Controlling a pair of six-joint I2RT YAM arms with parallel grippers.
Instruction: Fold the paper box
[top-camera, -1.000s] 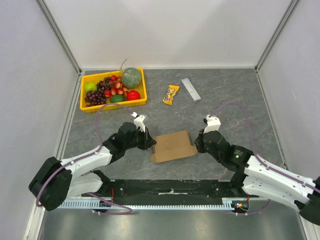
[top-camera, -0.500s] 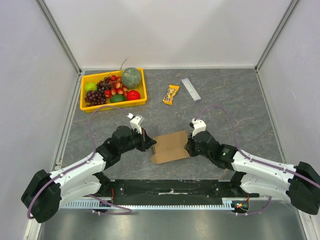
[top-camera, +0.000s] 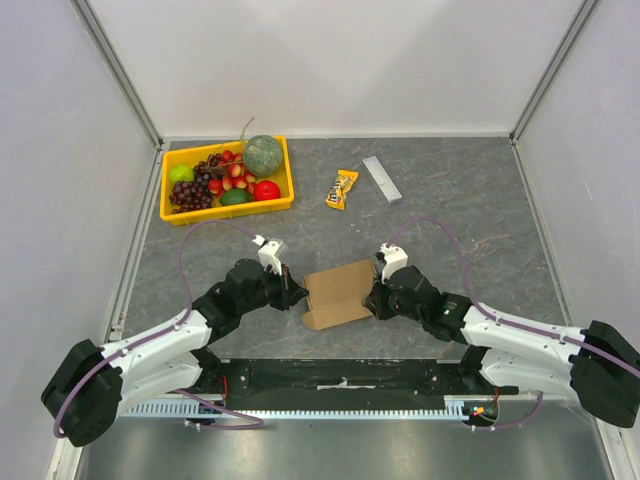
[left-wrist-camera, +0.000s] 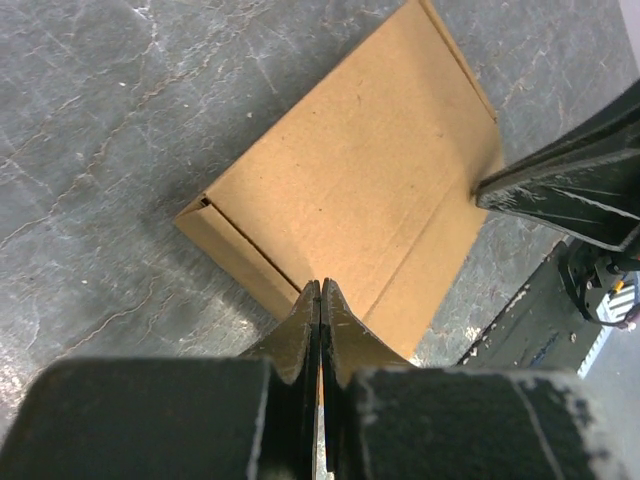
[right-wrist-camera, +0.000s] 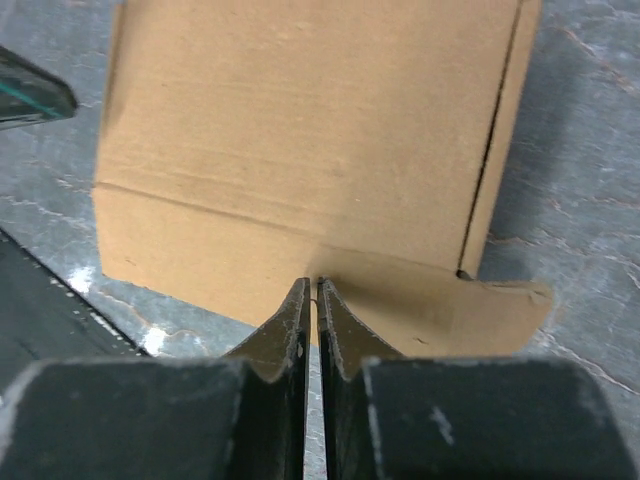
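Note:
The paper box (top-camera: 338, 290) sits crooked between my two grippers, so I should put both grippers against its sides (left-wrist-camera: 238, 258) and push it straight before I fold its front flap.
The paper box (top-camera: 338, 293) is a flat brown cardboard piece lying on the grey table between both arms. It also shows in the left wrist view (left-wrist-camera: 370, 190) and in the right wrist view (right-wrist-camera: 300, 150). My left gripper (top-camera: 300, 295) is shut, and its tips (left-wrist-camera: 320, 285) touch the box's left edge. My right gripper (top-camera: 370, 300) is shut, and its tips (right-wrist-camera: 312, 282) are over the wide front flap (right-wrist-camera: 400, 305), near the box's front right corner. The right gripper's fingers (left-wrist-camera: 570, 190) show at the far edge in the left wrist view.
A yellow tray (top-camera: 170, 212) holding fruit stands at the back left. An orange snack packet (top-camera: 342, 189) and a small grey bar (top-camera: 381, 179) lie at the back centre. Grey walls close in the table on three sides.
Only the right gripper has closed in on the box, while the left one stayed by its left edge. The right gripper moved left over the box's front right corner and hides part of it from above, so the box looks narrower.

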